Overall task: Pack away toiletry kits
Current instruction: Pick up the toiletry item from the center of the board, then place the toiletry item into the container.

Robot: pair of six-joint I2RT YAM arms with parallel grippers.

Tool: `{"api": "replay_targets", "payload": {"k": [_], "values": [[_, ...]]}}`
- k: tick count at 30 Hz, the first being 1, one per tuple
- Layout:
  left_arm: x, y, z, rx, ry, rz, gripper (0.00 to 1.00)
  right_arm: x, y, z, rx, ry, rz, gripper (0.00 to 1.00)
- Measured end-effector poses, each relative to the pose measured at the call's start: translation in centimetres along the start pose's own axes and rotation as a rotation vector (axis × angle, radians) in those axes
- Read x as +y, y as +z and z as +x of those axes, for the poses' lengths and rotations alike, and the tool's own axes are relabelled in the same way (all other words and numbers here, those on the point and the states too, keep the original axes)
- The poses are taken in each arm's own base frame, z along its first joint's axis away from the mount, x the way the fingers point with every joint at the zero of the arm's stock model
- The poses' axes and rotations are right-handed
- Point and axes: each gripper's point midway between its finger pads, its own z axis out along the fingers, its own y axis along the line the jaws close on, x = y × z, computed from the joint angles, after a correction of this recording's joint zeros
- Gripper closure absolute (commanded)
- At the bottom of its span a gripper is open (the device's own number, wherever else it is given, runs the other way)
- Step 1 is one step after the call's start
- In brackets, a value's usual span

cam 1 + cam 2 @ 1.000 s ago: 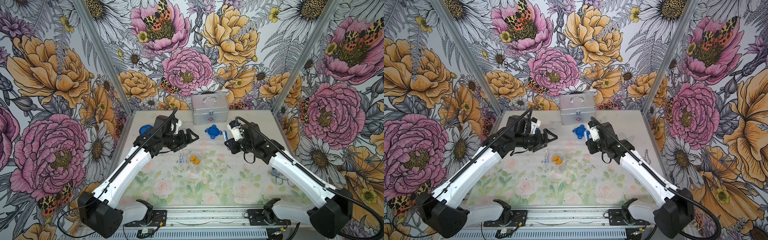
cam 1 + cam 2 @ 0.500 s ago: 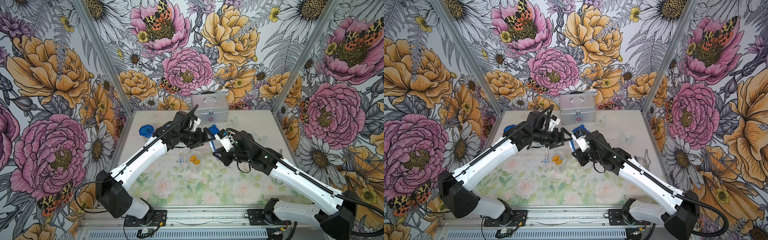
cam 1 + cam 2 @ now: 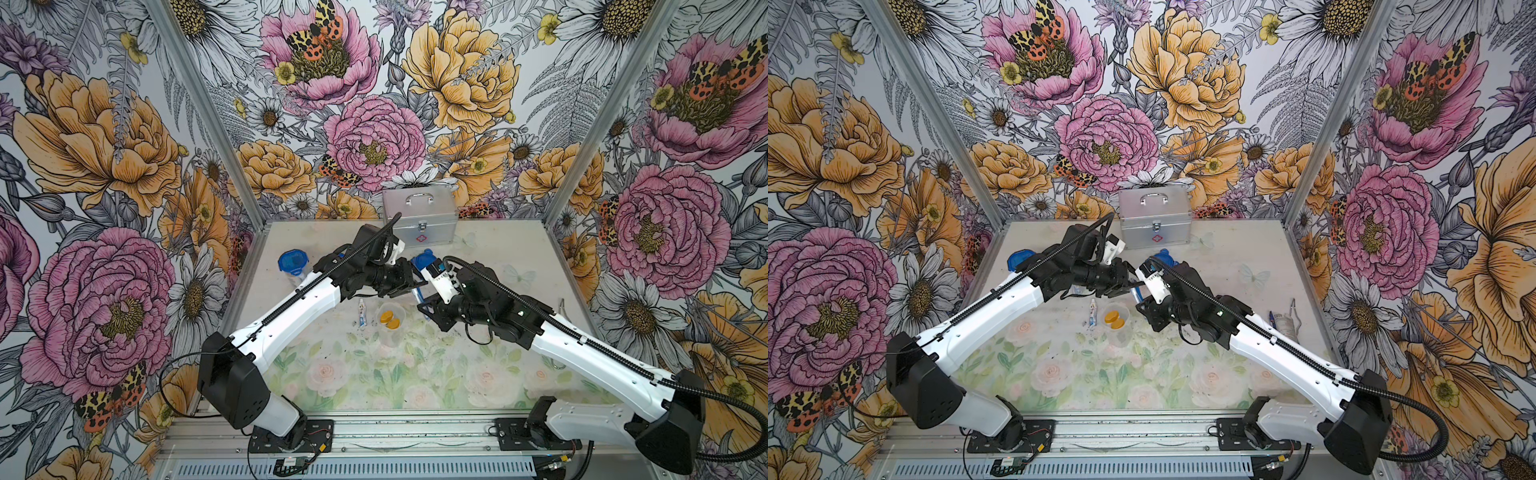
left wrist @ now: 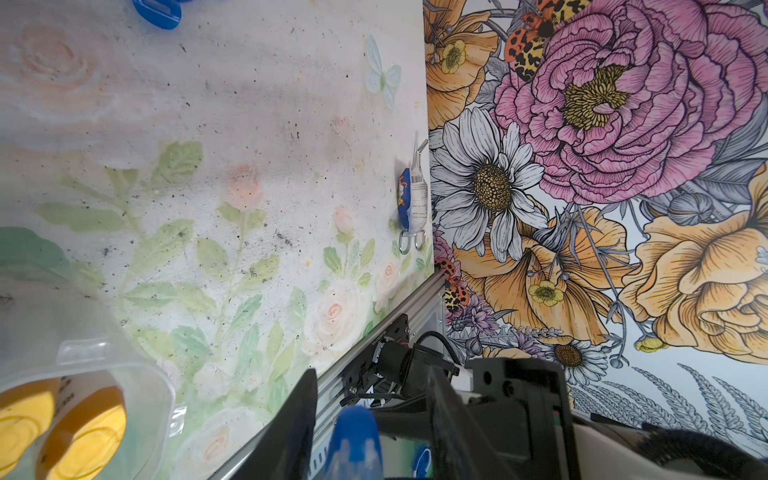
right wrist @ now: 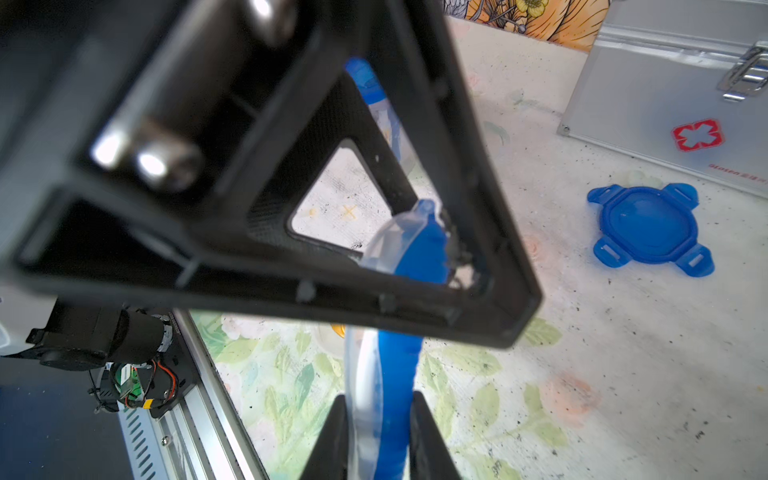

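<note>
My right gripper needs to let go and move back before my left gripper lowers the toothbrush into the clear cup [image 3: 390,326], because the toothbrush's ends [image 3: 418,295] are in both grippers.
My right gripper [image 5: 378,419] is shut on the handle of a blue-white toothbrush [image 5: 395,395], held in the air over the middle of the table. My left gripper [image 4: 372,415] meets it head-on, its jaws either side of the toothbrush's [image 4: 353,440] other end; a gap shows beside one finger. In both top views the two grippers [image 3: 417,286] [image 3: 1140,307] touch tips just behind a clear cup [image 3: 390,320] [image 3: 1115,319] holding two yellow-capped bottles [image 4: 83,424]. A small white-blue tube [image 3: 363,311] lies left of the cup. A blue clip-tab lid [image 5: 648,226] lies behind.
The silver case [image 3: 419,216] with a red cross stands shut at the back. A cup with a blue lid on it [image 3: 293,262] sits at the back left. A small packet and metal tools [image 4: 413,203] lie along the table's right edge.
The left arm has swung right to meet the right gripper, and its jaws have narrowed around the toothbrush's end. The right arm carried the toothbrush toward the middle, then stayed shut.
</note>
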Motion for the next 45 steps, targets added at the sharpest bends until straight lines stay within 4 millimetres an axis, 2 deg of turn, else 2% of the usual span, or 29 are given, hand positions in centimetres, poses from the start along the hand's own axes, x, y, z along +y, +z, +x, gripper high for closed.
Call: {"api": "replay_targets", "payload": {"k": [3,9,12,14,17,20,26,31,40,45], "values": [[0.6,0.3,0.3,0.01,-0.01,-0.011,0.65,-0.1,0.3,0.1,0.007,0.001,0.001,0.91],[1.5,0.2,0.9,0.015,-0.02,-0.027,0.87,-0.2,1.0,0.2,0.014,-0.001,0.001,0.88],[1.9,-0.2,1.0,0.006,-0.019,-0.03,0.95,0.5,1.2,0.1,0.013,-0.011,-0.013,0.73],[1.9,-0.7,1.1,-0.002,-0.017,-0.028,1.0,0.8,1.2,0.0,0.011,-0.008,-0.015,0.59],[1.8,-2.0,1.0,-0.044,0.026,-0.039,1.0,0.6,1.2,0.0,0.007,0.003,-0.002,0.37],[1.8,-3.8,0.8,-0.128,0.118,-0.091,1.0,0.4,1.0,-0.1,-0.002,0.014,0.013,0.24],[1.3,-5.5,0.9,-0.275,0.322,-0.217,1.0,-0.8,0.1,1.1,-0.011,0.061,0.046,0.18],[2.9,-5.7,-0.2,-0.377,0.416,-0.37,1.0,-3.4,-0.9,1.3,-0.041,0.155,0.118,0.16],[4.3,-4.2,-1.1,-0.437,0.51,-0.477,1.0,-4.8,-2.3,1.1,-0.085,0.241,0.15,0.16],[5.4,-3.0,-0.8,-0.441,0.525,-0.51,1.0,-5.2,-3.0,0.7,-0.112,0.265,0.158,0.16]]}}
